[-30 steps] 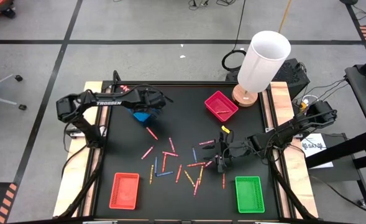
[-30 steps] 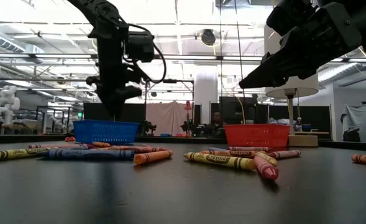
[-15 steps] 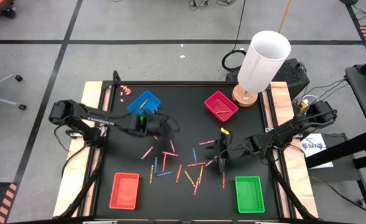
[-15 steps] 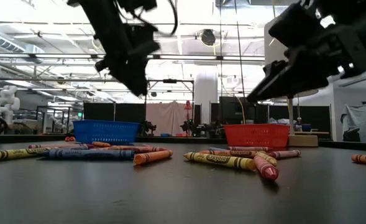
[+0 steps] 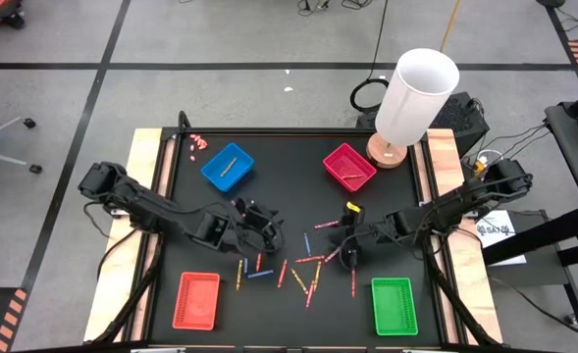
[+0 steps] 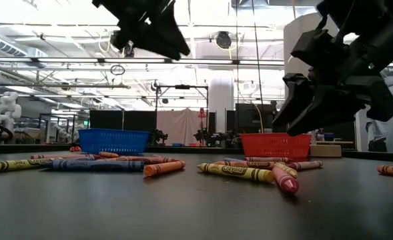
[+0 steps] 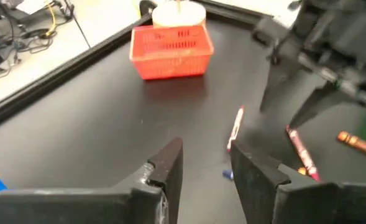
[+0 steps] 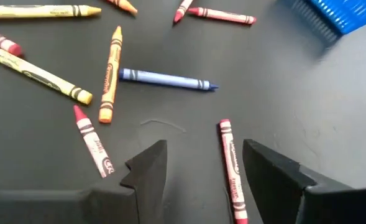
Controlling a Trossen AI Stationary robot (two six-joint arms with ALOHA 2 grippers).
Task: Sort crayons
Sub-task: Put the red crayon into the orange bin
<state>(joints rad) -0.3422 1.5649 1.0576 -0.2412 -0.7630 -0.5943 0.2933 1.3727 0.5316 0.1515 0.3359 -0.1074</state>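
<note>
The red crayon is under my right gripper, a long way from the orange tray (image 5: 196, 301), so my right gripper needs to pick up the crayon (image 8: 232, 171) and pass it to my left gripper.
Several crayons (image 5: 283, 273) in red, pink, orange, yellow and blue lie flat and scattered across the middle of the black table (image 5: 200, 245). My left gripper (image 5: 269, 233) hangs open above the scatter's left part, nothing between its fingers (image 7: 204, 171). My right gripper (image 5: 342, 253) stands open low over the scatter's right part. In the right wrist view a red crayon (image 8: 232, 168) lies on the table in the gap between its fingers (image 8: 204, 165); I see no touch. One crayon lies in the blue tray (image 5: 228, 165), one in the magenta tray (image 5: 348, 165).
An orange tray (image 5: 196, 299) sits at the near left and a green tray (image 5: 394, 304) at the near right. A tall white cylinder on a round base (image 5: 416, 98) stands at the far right corner. Tiny pink bits (image 5: 198, 140) lie at the far left.
My left gripper has swung from above the blue tray toward the table's near edge and its middle, ending over the scattered crayons, still open. The blue tray, uncovered now, shows a crayon inside. My right gripper has rolled at the wrist, moving lower toward the table.
</note>
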